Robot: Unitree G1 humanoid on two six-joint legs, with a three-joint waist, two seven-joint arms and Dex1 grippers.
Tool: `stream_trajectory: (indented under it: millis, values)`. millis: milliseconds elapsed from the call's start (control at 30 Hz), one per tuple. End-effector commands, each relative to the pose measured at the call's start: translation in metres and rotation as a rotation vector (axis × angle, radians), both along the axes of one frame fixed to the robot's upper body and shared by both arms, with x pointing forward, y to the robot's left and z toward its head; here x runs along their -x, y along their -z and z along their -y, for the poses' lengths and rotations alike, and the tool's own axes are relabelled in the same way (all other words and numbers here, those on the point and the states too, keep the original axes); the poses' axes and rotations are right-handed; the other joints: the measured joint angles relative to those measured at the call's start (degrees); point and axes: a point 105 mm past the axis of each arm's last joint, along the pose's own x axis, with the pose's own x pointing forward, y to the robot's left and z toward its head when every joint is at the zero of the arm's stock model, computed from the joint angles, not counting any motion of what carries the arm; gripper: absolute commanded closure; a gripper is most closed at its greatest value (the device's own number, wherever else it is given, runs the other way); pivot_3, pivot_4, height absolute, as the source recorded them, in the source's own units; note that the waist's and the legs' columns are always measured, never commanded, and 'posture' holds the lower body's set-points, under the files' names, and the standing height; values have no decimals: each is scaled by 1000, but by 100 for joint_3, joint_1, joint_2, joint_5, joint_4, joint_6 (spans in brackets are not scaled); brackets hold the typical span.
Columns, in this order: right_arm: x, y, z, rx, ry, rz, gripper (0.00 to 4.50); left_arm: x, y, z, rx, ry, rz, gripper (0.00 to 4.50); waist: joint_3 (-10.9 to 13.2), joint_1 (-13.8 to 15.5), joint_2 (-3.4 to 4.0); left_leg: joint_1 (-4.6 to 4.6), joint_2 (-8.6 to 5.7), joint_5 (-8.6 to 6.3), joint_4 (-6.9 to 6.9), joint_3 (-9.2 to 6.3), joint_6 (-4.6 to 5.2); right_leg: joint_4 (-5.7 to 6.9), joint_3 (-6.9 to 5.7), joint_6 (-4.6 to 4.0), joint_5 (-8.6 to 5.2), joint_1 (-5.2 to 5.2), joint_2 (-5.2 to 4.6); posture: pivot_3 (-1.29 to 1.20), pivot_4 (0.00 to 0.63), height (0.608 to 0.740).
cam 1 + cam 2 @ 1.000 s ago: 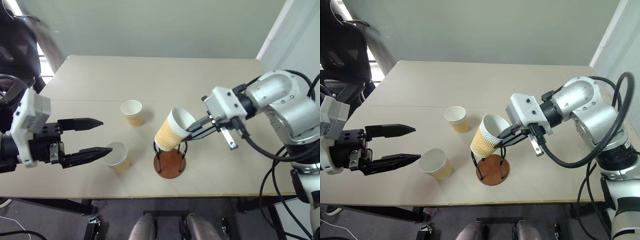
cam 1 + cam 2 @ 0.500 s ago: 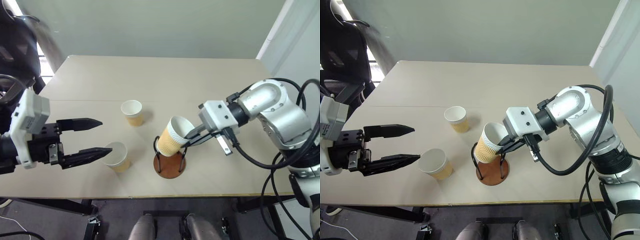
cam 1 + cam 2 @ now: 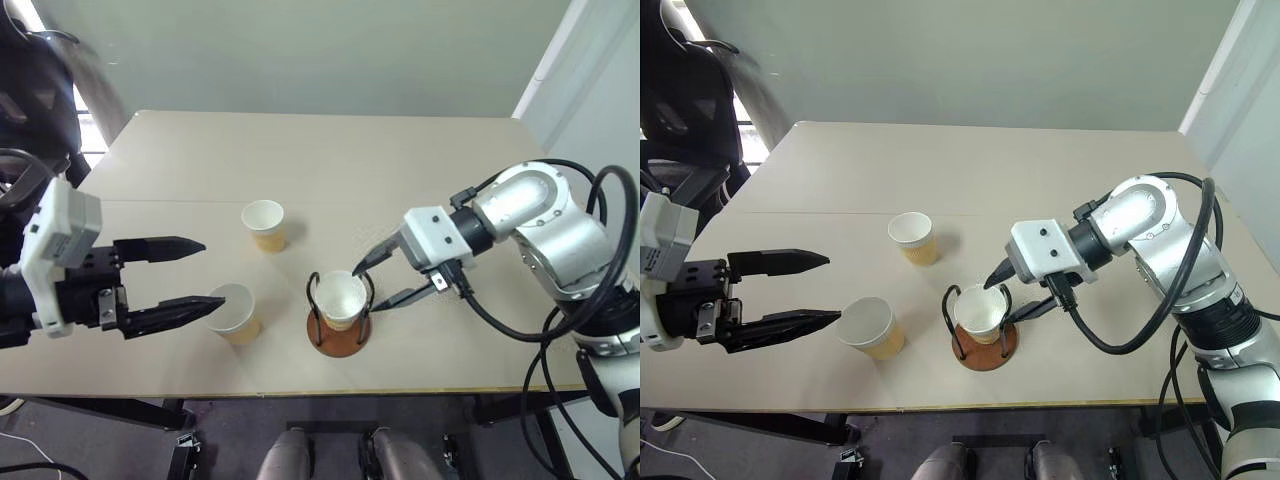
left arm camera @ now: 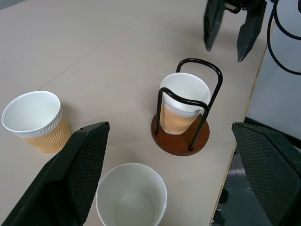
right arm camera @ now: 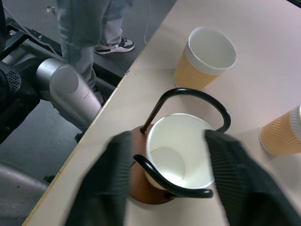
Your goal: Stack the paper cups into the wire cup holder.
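Note:
The nearer paper cup (image 3: 234, 313) should fit inside almost up to its rim when the robot lowers it, because its sides taper and the holder's cup (image 3: 341, 297) is empty.
A paper cup (image 3: 341, 298) stands upright inside the wire cup holder (image 3: 340, 338), between its black loops, near the table's front edge. My right gripper (image 3: 366, 288) is open just to the right of it, one finger on each side of the cup's rim and off the cup. Two more paper cups stand on the table: one (image 3: 264, 224) behind and to the left of the holder, one (image 3: 235, 312) to its left. My left gripper (image 3: 212, 272) hangs open at the left, its lower fingertip close to that nearer cup's rim and holding nothing.
The beige table (image 3: 300, 150) has bare room at the back and on the right. A person's legs (image 5: 94, 23) stand on the floor beyond the table's front edge. A dark chair (image 3: 40, 90) sits off the left corner.
My right gripper has opened and let go of the tilted cup, which now stands upright in the holder. The left gripper has stayed still and open.

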Motion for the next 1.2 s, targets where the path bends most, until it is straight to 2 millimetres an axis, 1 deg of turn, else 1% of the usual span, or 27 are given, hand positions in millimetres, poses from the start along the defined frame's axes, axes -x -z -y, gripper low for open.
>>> stream_trajectory:
  millis: [33,100,167,233,267,333,367,433,533,600,667,767,867,933,1100,1200]
  values:
    - [-8,-14,7,-17,34,58,755,3,-6,0,-49,15,18,0,0,0,0,0,0,0,0,0,0,0,0,0,0,0,0,0,150,740]
    - [-18,-26,18,-43,96,77,34,4,2,-2,-119,29,-19,0,0,0,0,-1,0,0,0,0,0,-1,0,0,0,0,0,0,150,740]
    - [-25,-40,31,-92,156,62,9,4,12,-5,-201,44,-58,0,1,10,2,-3,-1,-1,0,0,0,-3,2,-2,0,-2,0,0,150,740]
    - [-24,-61,52,-184,212,-31,9,5,32,-7,-317,77,-116,0,1,23,1,-5,-1,-2,0,-1,0,-4,3,-2,0,-3,-1,0,150,740]
    - [-20,-70,64,-228,231,-85,9,6,42,-7,-369,104,-140,0,1,33,1,-8,-1,-3,0,-1,-1,-6,4,-3,-1,-5,-1,0,150,740]
    - [-9,-79,84,-297,240,-172,9,2,53,-4,-412,135,-140,0,0,77,0,-16,-4,-8,-1,-2,1,-9,6,-6,-3,-8,-1,0,150,740]
    - [-2,-82,92,-332,240,-215,9,-1,56,-1,-424,147,-130,0,-6,94,-10,-19,-6,-11,-2,-4,-2,-9,6,-11,-9,-10,-1,0,150,740]
    - [10,-87,100,-401,236,-289,9,-6,60,4,-440,170,-118,0,-17,103,-30,-17,-4,-23,-3,-7,-14,-5,1,-14,-21,-10,0,0,150,740]
    - [24,-81,111,-456,256,-351,9,-12,72,6,-490,203,-114,0,-16,93,-28,-13,-3,-26,-6,-6,-43,-4,-2,-6,-19,-9,1,0,150,740]
    - [29,-72,115,-468,290,-366,9,-19,74,7,-509,215,-86,0,-14,72,-24,-9,-5,-32,-6,-2,-58,0,4,25,-5,-7,1,0,150,740]
    - [31,-64,116,-473,325,-370,9,-22,74,10,-510,232,-76,0,-13,56,-23,-2,-1,-34,-9,-4,-56,0,0,28,-3,-8,3,0,150,740]
    - [31,-61,117,-496,364,-361,9,-19,79,9,-541,278,-116,0,-12,31,-21,-3,2,-37,-8,-4,-48,1,-1,29,-3,-7,3,0,150,740]
    - [33,-58,117,-493,377,-354,9,-26,88,2,-636,275,-92,0,-12,26,-21,-4,1,-35,-5,-4,-32,-2,0,30,-3,-7,3,0,150,740]
    - [34,-58,117,-496,378,-357,9,-28,90,5,-645,292,-79,0,-12,27,-20,-7,1,-31,-3,-5,-25,-3,0,28,-5,-7,3,0,150,740]
    - [37,-48,120,-488,414,-375,9,-35,101,15,-653,333,-52,0,-12,53,-21,-16,-2,-26,1,-7,-14,-9,1,20,-11,-5,2,0,150,740]
    - [38,-44,122,-478,433,-372,9,-35,104,20,-645,356,-56,0,-12,50,-21,-19,-2,-28,3,-7,-10,-9,1,35,-3,-6,2,0,150,740]
